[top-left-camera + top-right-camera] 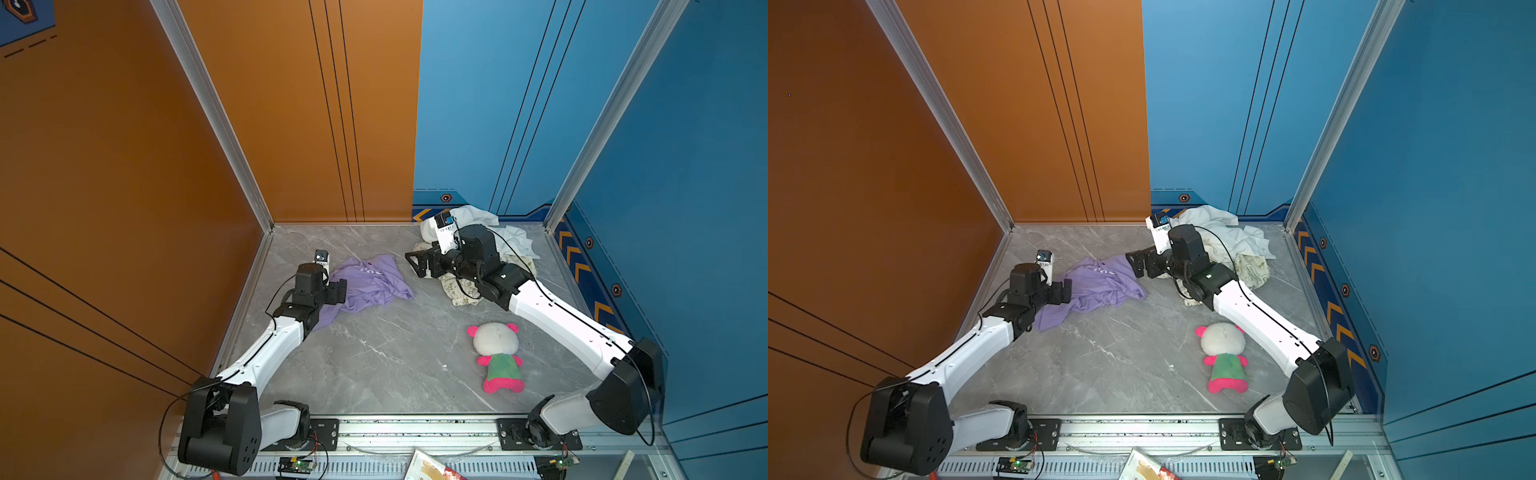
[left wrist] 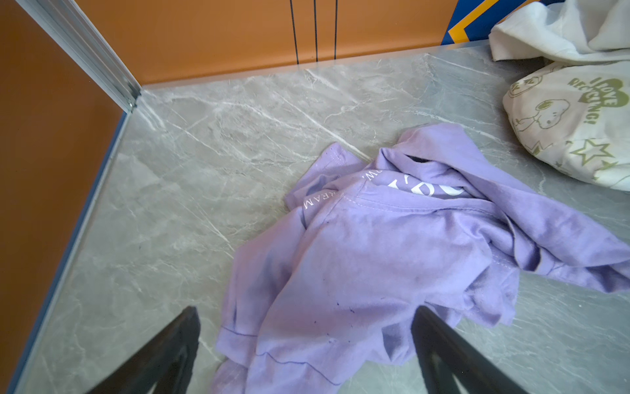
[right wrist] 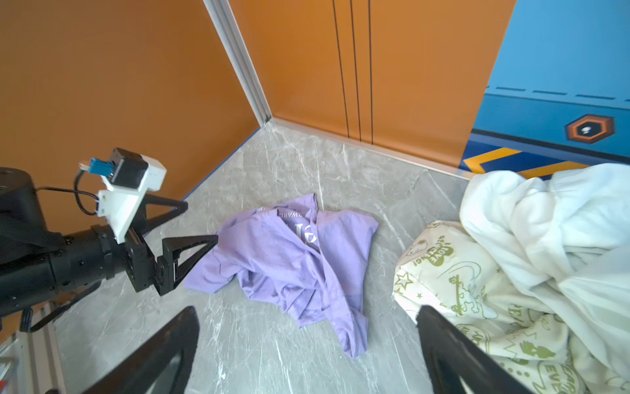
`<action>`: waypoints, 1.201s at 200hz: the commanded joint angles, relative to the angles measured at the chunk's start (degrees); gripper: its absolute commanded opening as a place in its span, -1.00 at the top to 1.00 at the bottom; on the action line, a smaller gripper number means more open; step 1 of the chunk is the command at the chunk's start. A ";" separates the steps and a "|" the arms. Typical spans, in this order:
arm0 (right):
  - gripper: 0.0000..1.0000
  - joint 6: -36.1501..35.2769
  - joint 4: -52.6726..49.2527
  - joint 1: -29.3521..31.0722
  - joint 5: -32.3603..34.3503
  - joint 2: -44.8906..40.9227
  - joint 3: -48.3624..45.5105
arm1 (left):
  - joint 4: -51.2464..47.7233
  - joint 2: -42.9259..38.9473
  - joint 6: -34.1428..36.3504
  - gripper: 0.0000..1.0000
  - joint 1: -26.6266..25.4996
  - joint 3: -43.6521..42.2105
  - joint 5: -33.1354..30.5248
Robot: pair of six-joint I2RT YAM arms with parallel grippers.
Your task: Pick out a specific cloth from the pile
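Note:
Next, I lift the cloth (image 1: 361, 286) with my left gripper and put it down farther away, because it lies crumpled beside my left gripper, its tip pointing (image 1: 405, 291) toward the pile.
The cloth (image 1: 370, 286) (image 1: 1100, 286), a lilac T-shirt with white lettering, lies crumpled on the grey marbled table (image 1: 374, 365), apart from the pile (image 1: 478, 218) (image 1: 1225, 232) of white and green-printed cream fabric at the back right. My left gripper (image 1: 338, 291) (image 2: 306, 310) stands open over the cloth's left edge (image 2: 375, 256), gripping nothing. My right gripper (image 1: 413, 264) (image 3: 306, 310) is open and empty, hovering between the cloth (image 3: 289, 252) and the pile (image 3: 511, 273). The right arm hides part of the cream fabric in both top views.
A pink-and-green plush toy (image 1: 496, 353) (image 1: 1223, 353) lies at the front right beside the right arm. An orange wall (image 1: 124, 166) closes the left, a blue wall (image 1: 685, 208) the right, and the back is half orange, half blue. A metal rail (image 1: 415, 428) runs along the front edge.

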 commanded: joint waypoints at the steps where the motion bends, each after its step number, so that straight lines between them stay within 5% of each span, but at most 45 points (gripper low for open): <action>1: -1.00 3.91 10.69 -2.16 1.81 -4.25 -5.41 | -0.88 2.74 -6.40 -0.96 0.86 1.73 4.83; 97: -1.00 12.76 16.83 -6.11 -0.37 -6.32 -12.09 | -9.36 17.63 -20.63 -0.75 2.19 9.54 6.69; 146: -1.00 14.44 17.74 -6.11 -0.94 -5.48 -12.68 | -16.88 24.27 -23.73 0.18 5.81 13.22 8.47; 186: -1.00 14.64 18.35 -6.45 -0.94 -5.74 -13.63 | -15.56 21.63 -23.27 1.00 6.94 13.15 8.80; 214: -1.00 14.57 18.44 -7.71 -1.70 -6.04 -13.72 | -8.25 18.38 -26.69 1.00 9.23 12.19 8.86; 240: -1.00 14.75 18.44 -8.99 -2.75 -6.36 -13.81 | -9.53 19.97 -32.05 1.00 11.38 22.62 9.12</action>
